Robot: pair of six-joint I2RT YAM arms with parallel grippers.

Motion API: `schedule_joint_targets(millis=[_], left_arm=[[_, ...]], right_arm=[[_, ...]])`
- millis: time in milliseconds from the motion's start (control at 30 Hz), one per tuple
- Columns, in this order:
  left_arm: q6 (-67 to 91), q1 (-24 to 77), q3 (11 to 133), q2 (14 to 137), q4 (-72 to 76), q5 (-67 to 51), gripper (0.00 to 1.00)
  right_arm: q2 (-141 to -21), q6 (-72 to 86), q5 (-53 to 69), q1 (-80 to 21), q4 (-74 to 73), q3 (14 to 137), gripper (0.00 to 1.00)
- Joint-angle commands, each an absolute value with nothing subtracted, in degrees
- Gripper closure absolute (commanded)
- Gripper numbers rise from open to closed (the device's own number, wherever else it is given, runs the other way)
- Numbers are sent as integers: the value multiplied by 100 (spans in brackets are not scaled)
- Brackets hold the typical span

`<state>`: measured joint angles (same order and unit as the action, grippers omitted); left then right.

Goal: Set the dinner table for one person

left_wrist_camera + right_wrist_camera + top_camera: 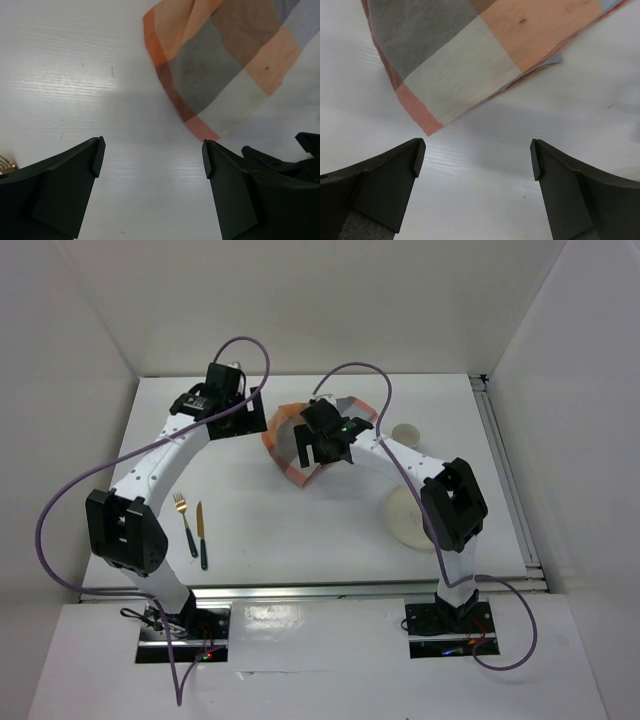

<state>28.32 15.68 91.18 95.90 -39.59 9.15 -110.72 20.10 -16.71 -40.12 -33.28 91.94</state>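
The cloth mat's pink corner sticks out free and the robot's left gripper is open, so the gripper should now move toward that corner's tip until its fingers close there.
The dinner table is a large white top with metal rails. An orange, blue and grey checked cloth mat lies crumpled and folded at the middle back. It also shows in the left wrist view and the right wrist view. My left gripper is open and empty just left of the cloth, over bare table. My right gripper is open and empty above the cloth's near corner. A gold fork and a knife lie side by side at the front left.
A white plate lies at the front right, partly hidden by my right arm. A small round cream cup sits behind it. White walls stand close on the left, back and right. The fork's tip shows at the left wrist view's edge.
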Motion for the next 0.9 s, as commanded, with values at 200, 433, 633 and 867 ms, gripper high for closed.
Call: schedule_joint_targets(millis=[200, 433, 633, 867], left_arm=[[2900, 1529, 9123, 9211, -3788, 369, 2], [2936, 1529, 8851, 9149, -3788, 202, 3], [3013, 1679, 8553, 9825, -3666, -1111, 4], [4700, 1792, 7164, 10336, -1733, -2505, 10]], right_arm=[[-10828, 2259, -1195, -4096, -3410, 9300, 0], [-10354, 2435, -756, -4096, -3041, 8711, 0], [-9329, 2725, -581, -3814, -2332, 7771, 6], [-8429, 2672, -1168, -3700, -2399, 7427, 7]])
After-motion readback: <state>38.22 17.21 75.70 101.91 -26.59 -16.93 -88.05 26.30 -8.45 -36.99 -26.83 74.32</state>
